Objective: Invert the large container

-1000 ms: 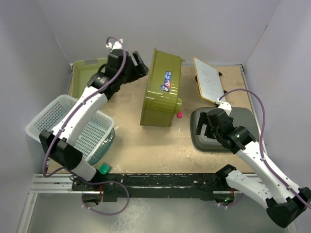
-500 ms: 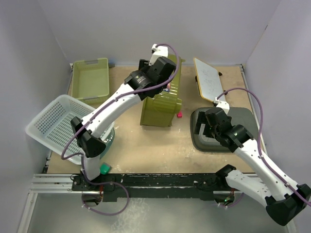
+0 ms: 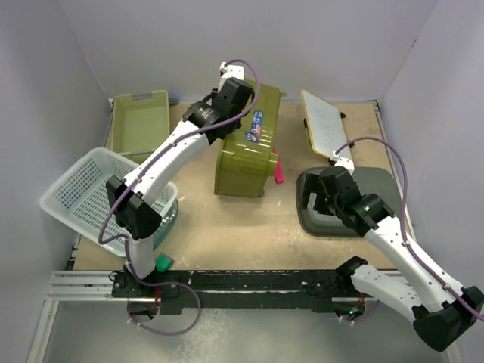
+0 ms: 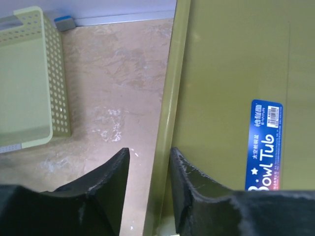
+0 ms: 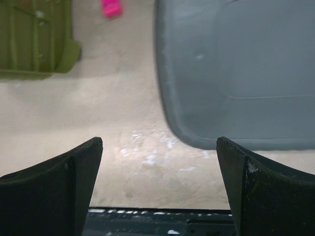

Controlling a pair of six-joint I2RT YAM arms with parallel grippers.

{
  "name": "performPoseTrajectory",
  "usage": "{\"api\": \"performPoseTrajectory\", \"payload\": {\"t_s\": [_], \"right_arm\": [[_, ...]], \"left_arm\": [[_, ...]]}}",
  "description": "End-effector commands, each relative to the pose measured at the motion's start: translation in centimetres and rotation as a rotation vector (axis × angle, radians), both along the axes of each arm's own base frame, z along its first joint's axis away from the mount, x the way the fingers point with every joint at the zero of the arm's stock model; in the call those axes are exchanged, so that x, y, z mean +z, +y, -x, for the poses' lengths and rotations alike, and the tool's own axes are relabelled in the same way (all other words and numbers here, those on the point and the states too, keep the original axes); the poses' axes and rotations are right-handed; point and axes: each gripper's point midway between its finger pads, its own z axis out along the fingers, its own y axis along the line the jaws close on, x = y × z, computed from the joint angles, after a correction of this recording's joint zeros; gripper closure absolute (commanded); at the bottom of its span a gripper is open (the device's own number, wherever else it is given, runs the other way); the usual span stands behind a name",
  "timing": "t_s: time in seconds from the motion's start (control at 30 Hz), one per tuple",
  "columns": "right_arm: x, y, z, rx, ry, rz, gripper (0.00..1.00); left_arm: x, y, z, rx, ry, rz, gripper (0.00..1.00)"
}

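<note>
The container is lying on its side with its blue label (image 3: pixel 253 126) up, and the robot's left gripper is at the container's rim, so the robot's right gripper should grip the opposite edge (image 3: pixel 273 147) next to help turn the container over.
The large olive container (image 3: pixel 246 151) lies in the middle of the table, its side wall with a blue label facing up and tilted; it also shows in the left wrist view (image 4: pixel 231 73) and the right wrist view (image 5: pixel 34 34). My left gripper (image 3: pixel 236 113) stands astride its left rim (image 4: pixel 162 123), one finger on each side. The inner finger touches the wall and a gap shows at the outer finger (image 4: pixel 115 172). My right gripper (image 3: pixel 316 198) is wide open and empty, low over the table by the grey tray (image 3: pixel 378 181).
A small green basket (image 3: pixel 140 125) sits at the back left, a white mesh basket (image 3: pixel 83 197) over a teal bowl (image 3: pixel 168 219) at the left. A pink piece (image 3: pixel 277 170) lies beside the container. A white board (image 3: pixel 325 125) is at the back right, a green block (image 3: pixel 162 262) near the front rail.
My left arm swung right from beside the small basket onto the container's left rim. The container has shifted and tipped slightly, baring more of the pink piece. The right arm is still.
</note>
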Motion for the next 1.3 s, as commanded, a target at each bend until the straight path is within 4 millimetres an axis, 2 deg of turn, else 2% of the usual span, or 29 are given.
{"api": "performPoseTrajectory", "payload": {"t_s": [0.0,0.03,0.1,0.2,0.27,0.4,0.5,0.57,0.77,0.9,1.03,1.13,1.27], "right_arm": [[3.7,6.1,-1.2,0.195,-0.053,-0.242,0.0],[4.8,8.1,-1.1,0.263,-0.056,-0.328,0.0],[6.7,10.8,-1.3,0.357,-0.08,-0.461,0.0],[9.6,13.2,-1.9,0.444,-0.155,-0.611,0.0],[11.2,14.3,-2.5,0.478,-0.214,-0.685,0.01],[11.8,15.7,-4.1,0.503,-0.283,-0.753,0.06],[11.9,16.4,-5.1,0.508,-0.345,-0.806,0.16],[12.9,16.3,-6.0,0.497,-0.44,-0.834,0.21],[14.3,17.0,-7.2,0.534,-0.587,-0.889,0.22],[14.4,17.9,-8.3,0.576,-0.592,-0.859,0.28],[14.4,18.7,-9.3,0.604,-0.59,-0.841,0.39],[14.1,20.4,-9.3,0.682,-0.53,-0.877,0.5],[14.2,21.5,-9.2,0.727,-0.504,-0.912,0.53]], "left_arm": [[-0.5,0.7,0.4,-0.053,0.054,0.103,0.69],[-0.6,0.8,0.3,-0.066,0.063,0.138,0.74],[-0.4,1.6,0.3,-0.067,0.069,0.191,0.8],[-0.9,3.3,0.2,-0.061,0.089,0.256,0.96],[-1.4,4.6,0.0,-0.06,0.105,0.315,1.0],[-2.9,5.6,0.1,-0.066,0.141,0.393,1.0],[-3.6,5.9,0.2,-0.072,0.157,0.419,1.0],[-3.8,6.0,0.3,-0.076,0.163,0.423,1.0],[-4.6,7.0,0.6,-0.069,0.177,0.414,1.0],[-5.2,8.0,0.7,-0.056,0.188,0.409,1.0],[-5.6,8.1,0.8,-0.062,0.205,0.404,1.0],[-5.9,8.4,0.9,-0.059,0.214,0.395,1.0],[-6.4,8.8,1.2,-0.058,0.222,0.383,1.0]]}}
